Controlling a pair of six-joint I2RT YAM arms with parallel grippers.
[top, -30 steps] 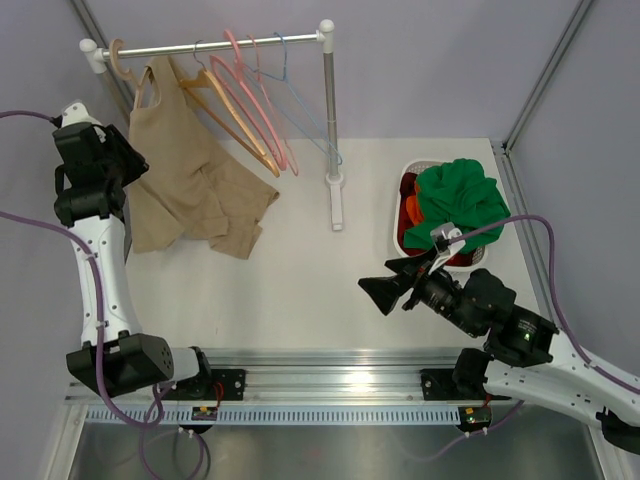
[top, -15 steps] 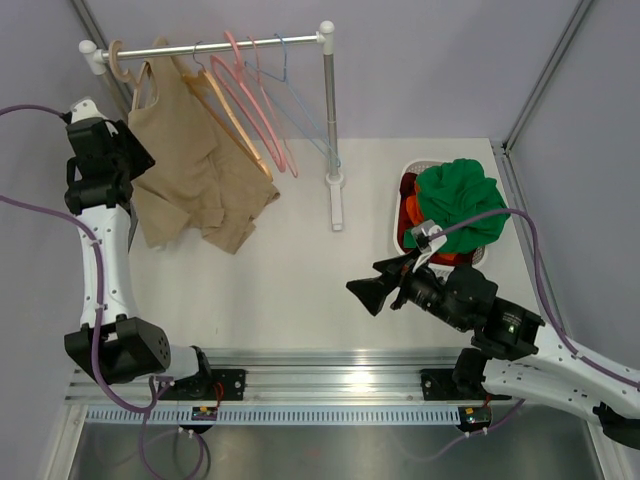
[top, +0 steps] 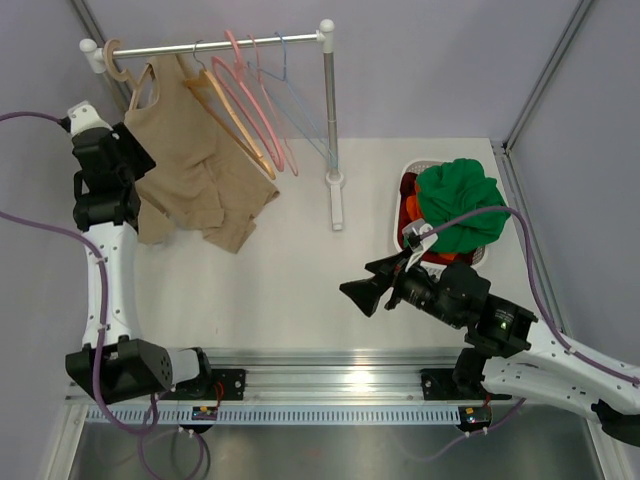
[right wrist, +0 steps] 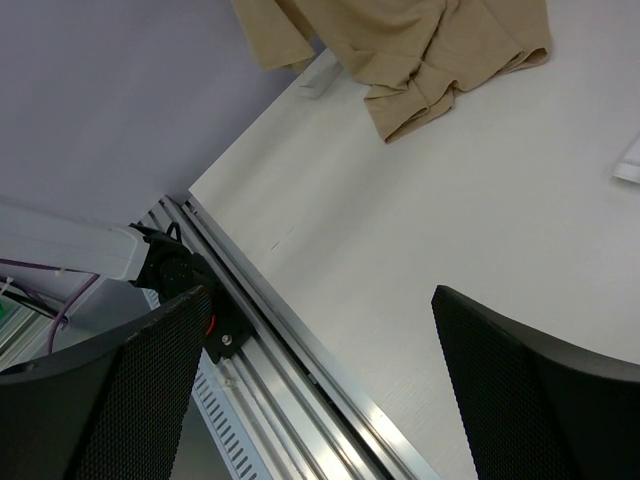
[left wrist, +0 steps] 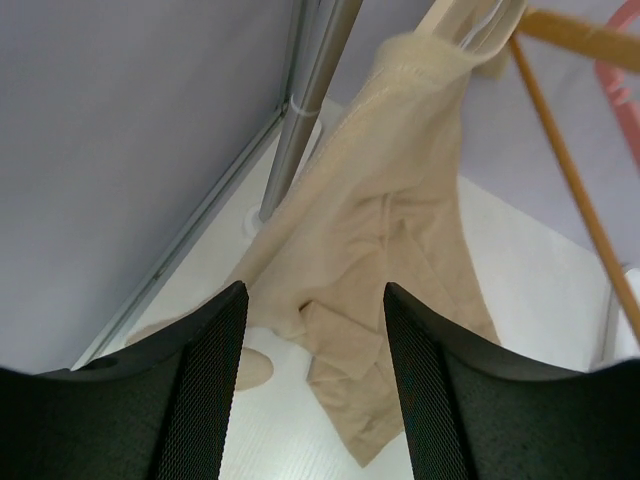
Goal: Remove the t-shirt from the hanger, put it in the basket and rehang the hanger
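Note:
The left gripper should take the shoulder of the t-shirt and bring it to the robot's right gripper, because the t-shirt on the pale hanger hangs far from the right gripper.
The beige t-shirt hangs from the pale wooden hanger at the left end of the rail, its lower part lying crumpled on the table. My left gripper is open and empty, just left of the shirt. In the left wrist view the t-shirt drapes ahead of my open left gripper, with the hanger at the top. My right gripper is open and empty over the table's middle front. The right wrist view shows the t-shirt's hem far beyond my right gripper.
An orange-brown wooden hanger, pink hangers and a blue wire hanger hang on the rail. The rack post stands mid-table. A white basket at right holds a green garment and red cloth.
My left gripper has shifted slightly to the right beside the shirt, and the shirt's lower part has drawn in a little. My right gripper has moved left.

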